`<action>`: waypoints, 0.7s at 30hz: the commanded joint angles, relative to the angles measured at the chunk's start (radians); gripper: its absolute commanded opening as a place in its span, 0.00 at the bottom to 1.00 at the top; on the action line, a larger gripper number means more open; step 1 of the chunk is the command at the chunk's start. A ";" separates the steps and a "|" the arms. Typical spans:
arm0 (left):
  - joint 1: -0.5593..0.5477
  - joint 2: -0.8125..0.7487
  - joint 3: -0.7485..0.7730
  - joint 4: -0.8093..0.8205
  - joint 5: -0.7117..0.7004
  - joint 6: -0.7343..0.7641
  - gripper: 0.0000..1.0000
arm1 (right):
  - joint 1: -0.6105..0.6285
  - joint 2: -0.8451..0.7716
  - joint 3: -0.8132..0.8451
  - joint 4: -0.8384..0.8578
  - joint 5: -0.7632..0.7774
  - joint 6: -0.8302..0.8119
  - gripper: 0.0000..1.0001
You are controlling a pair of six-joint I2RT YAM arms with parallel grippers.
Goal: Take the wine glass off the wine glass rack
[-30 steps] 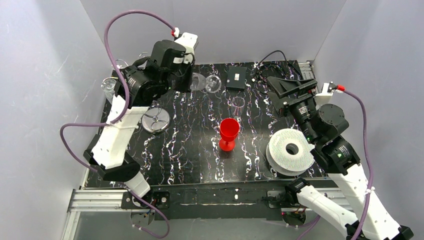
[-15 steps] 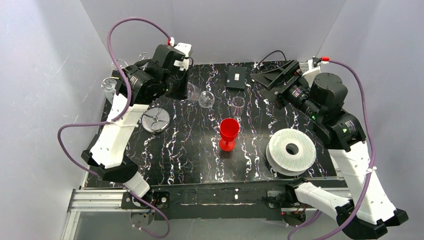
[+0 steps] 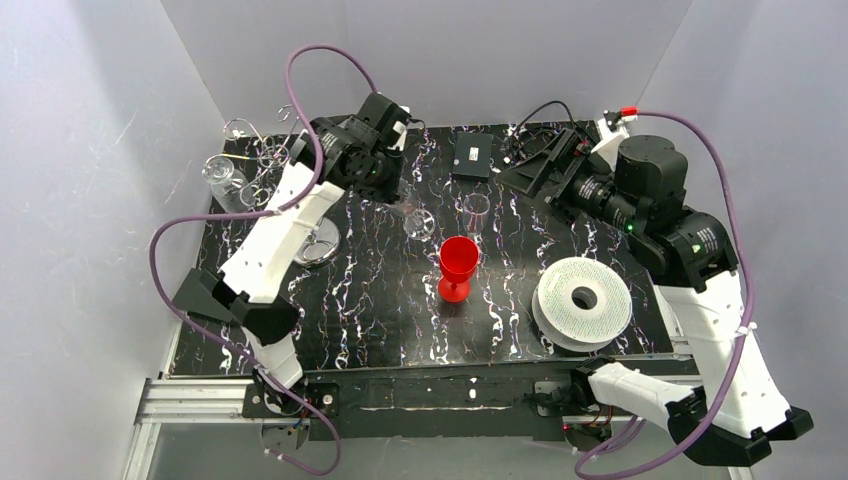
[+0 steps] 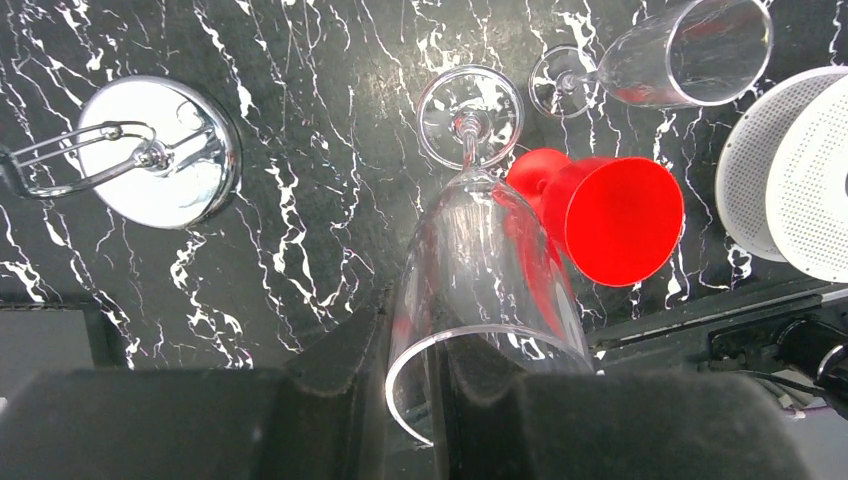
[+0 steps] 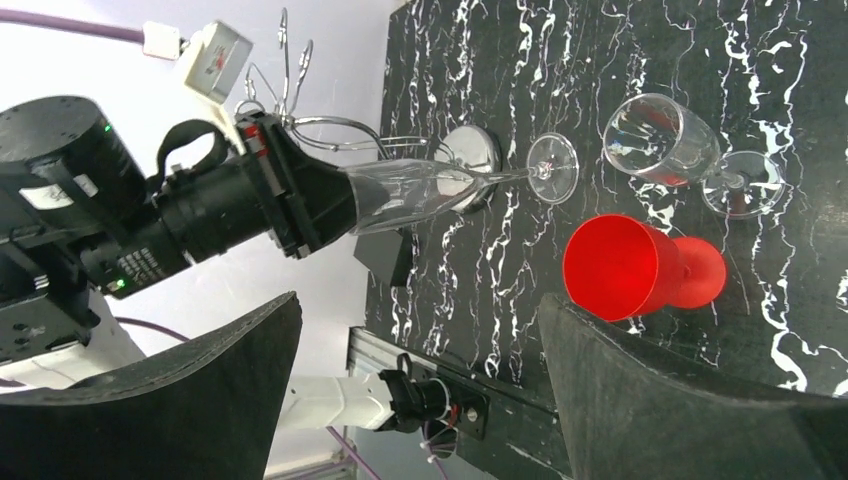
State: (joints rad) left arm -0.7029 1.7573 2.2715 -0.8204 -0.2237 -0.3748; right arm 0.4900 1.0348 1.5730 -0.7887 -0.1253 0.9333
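The held glass's foot points down and is clear of the rack, so my left gripper should keep lowering the glass next to the red goblet until the glass's foot sits flat.
My left gripper is shut on the rim of a clear wine glass. The glass hangs foot-down, its foot low over the black marbled table, clear of the wine glass rack. The rack is a thin silver wire stand on a round shiny base, at the table's far left. Another clear glass sits at the rack's left side. My right gripper stands open and empty at the back right, facing the held glass.
A red goblet stands mid-table, with a clear glass just behind it. A white ridged spool lies at the right. At the back is a black box. Grey walls close in on three sides.
My left arm has swung right and toward the table's middle with the glass, away from the rack. The right arm rose and turned toward the centre, jaws still open.
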 commanded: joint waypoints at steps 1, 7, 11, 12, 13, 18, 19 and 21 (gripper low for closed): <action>0.004 0.045 0.008 -0.062 0.025 -0.012 0.00 | -0.005 0.048 0.112 -0.108 -0.013 -0.086 0.95; 0.002 0.132 0.014 -0.077 0.081 -0.031 0.00 | -0.005 0.089 0.153 -0.172 0.004 -0.119 0.95; 0.001 0.158 -0.011 -0.074 0.088 -0.024 0.00 | -0.006 0.098 0.146 -0.172 -0.001 -0.121 0.95; 0.001 0.161 -0.023 -0.073 0.087 -0.025 0.00 | -0.005 0.102 0.149 -0.182 0.005 -0.119 0.95; 0.000 0.161 -0.038 -0.069 0.088 -0.024 0.00 | -0.005 0.104 0.154 -0.188 0.012 -0.119 0.95; -0.003 0.161 -0.120 -0.017 0.109 -0.028 0.00 | -0.005 0.104 0.159 -0.200 0.036 -0.133 0.95; -0.004 0.165 -0.130 -0.008 0.114 -0.026 0.00 | -0.005 0.104 0.159 -0.199 0.040 -0.136 0.96; -0.009 0.182 -0.136 -0.001 0.120 -0.024 0.00 | -0.005 0.109 0.162 -0.200 0.042 -0.141 0.96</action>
State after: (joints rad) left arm -0.7044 1.9423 2.1578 -0.7776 -0.1272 -0.3965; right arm 0.4900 1.1458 1.6882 -0.9966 -0.1066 0.8253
